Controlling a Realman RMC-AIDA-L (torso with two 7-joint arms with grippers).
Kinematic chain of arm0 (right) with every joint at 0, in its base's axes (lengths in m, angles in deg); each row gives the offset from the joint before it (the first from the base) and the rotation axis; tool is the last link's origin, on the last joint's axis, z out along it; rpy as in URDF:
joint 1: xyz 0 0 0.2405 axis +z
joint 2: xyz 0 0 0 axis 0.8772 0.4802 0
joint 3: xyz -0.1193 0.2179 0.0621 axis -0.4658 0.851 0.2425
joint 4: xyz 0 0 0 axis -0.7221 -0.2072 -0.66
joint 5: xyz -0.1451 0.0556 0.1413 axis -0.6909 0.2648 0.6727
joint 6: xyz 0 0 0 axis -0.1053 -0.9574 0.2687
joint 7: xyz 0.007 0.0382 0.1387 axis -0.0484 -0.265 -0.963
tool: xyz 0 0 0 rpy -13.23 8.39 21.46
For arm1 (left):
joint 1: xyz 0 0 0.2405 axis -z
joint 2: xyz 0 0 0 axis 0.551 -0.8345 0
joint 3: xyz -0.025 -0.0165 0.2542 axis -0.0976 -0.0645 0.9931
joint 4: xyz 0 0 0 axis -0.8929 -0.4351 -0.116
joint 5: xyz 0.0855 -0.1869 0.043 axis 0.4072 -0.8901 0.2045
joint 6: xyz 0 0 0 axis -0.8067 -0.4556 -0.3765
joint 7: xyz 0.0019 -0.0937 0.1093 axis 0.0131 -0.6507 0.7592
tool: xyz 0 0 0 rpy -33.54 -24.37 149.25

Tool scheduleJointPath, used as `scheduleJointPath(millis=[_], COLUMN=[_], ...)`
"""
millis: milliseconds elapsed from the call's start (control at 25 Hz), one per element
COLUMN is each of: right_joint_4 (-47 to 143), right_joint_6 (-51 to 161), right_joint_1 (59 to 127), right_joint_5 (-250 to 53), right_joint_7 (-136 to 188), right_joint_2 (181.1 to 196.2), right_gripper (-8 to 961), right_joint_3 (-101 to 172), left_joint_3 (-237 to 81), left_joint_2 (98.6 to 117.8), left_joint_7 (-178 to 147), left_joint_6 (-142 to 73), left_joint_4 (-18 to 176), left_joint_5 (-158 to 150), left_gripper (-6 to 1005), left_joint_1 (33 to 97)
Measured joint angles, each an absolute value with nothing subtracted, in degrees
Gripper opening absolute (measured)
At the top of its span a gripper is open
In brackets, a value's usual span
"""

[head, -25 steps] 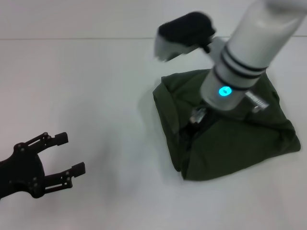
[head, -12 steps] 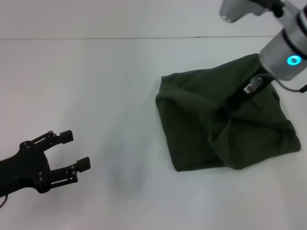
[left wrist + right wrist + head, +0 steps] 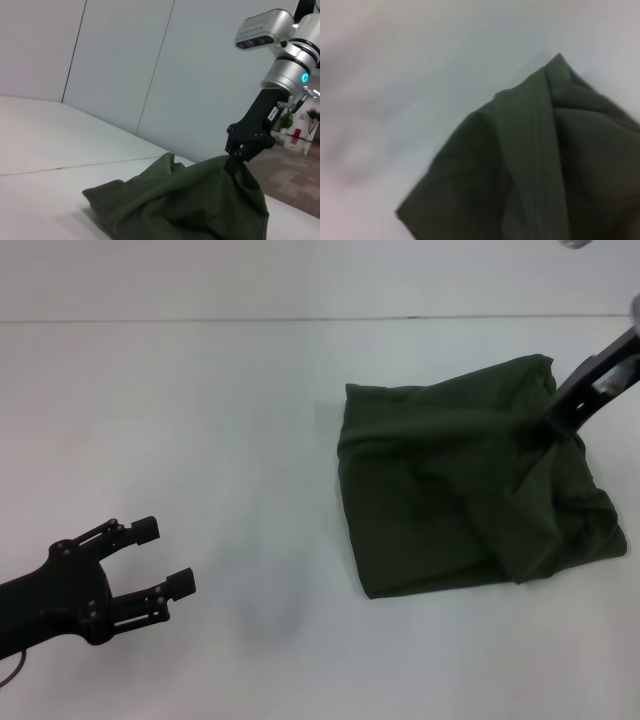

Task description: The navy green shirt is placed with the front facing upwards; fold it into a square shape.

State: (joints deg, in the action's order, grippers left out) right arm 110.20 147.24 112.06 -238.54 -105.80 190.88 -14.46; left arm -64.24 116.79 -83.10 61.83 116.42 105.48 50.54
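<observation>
I keep pulling the shirt's raised upper fold (image 3: 510,452), held in my right gripper, to the shirt's far corner (image 3: 544,362), which lies clear, until the fold is spread out smooth.
The navy green shirt (image 3: 450,490) lies as a bunched, roughly square bundle on the right side of the white table (image 3: 200,420). My right gripper (image 3: 548,426) is over the bundle's far right part, shut on a fold of the cloth and holding it up in a peak. The left wrist view shows that same right gripper (image 3: 236,161) pinching the top of the shirt (image 3: 185,205). In the right wrist view only a folded corner of the shirt (image 3: 530,165) shows against the table. Near the front left, my left gripper (image 3: 165,555) stands open, holding nothing, far from the shirt.
A seam in the table (image 3: 200,320) runs across the back, with more white tabletop behind it. White tabletop lies between the left gripper and the shirt.
The right arm has risen and swung back to the right, pulling a fold of the shirt with it and opening out the bundle's left part. The left gripper has crept slightly right.
</observation>
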Motion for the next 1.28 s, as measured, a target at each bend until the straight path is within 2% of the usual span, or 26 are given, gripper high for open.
scheduleJointPath(millis=[200,400,640,840,1160,1280], right_joint_4=[112.4,113.4,113.5,114.5,114.8,115.0], right_joint_6=[145.1,139.9,136.1,133.8,130.2,127.0], right_joint_1=[110.4,109.3,108.9,108.1,106.9,105.8], right_joint_5=[-238.9,-238.7,-238.3,-238.6,-242.2,-242.6], right_joint_7=[-99.8,-93.5,-85.5,-78.3,-73.1,-71.0], right_joint_2=[190.39,190.66,191.68,193.22,193.24,193.67], right_gripper=[63,68,75,81,89,93], right_joint_3=[-13.3,-13.0,-12.8,-12.9,-13.3,-13.3], left_joint_3=[-64.2,-64.2,-64.4,-65.4,-66.4,-66.5], left_joint_2=[116.86,116.97,117.16,117.21,117.21,117.21], left_joint_7=[-83.5,-84.7,-84.9,-85.3,-85.5,-85.5], left_joint_6=[61.6,61.5,61.0,59.9,59.7,59.0], left_joint_4=[115.4,114.6,113.2,112.2,110.1,109.6], left_joint_5=[105.5,105.5,105.3,105.3,105.3,105.3], left_gripper=[900,900,900,900,900,899], left_joint_1=[50.5,50.6,50.2,49.6,49.3,49.3])
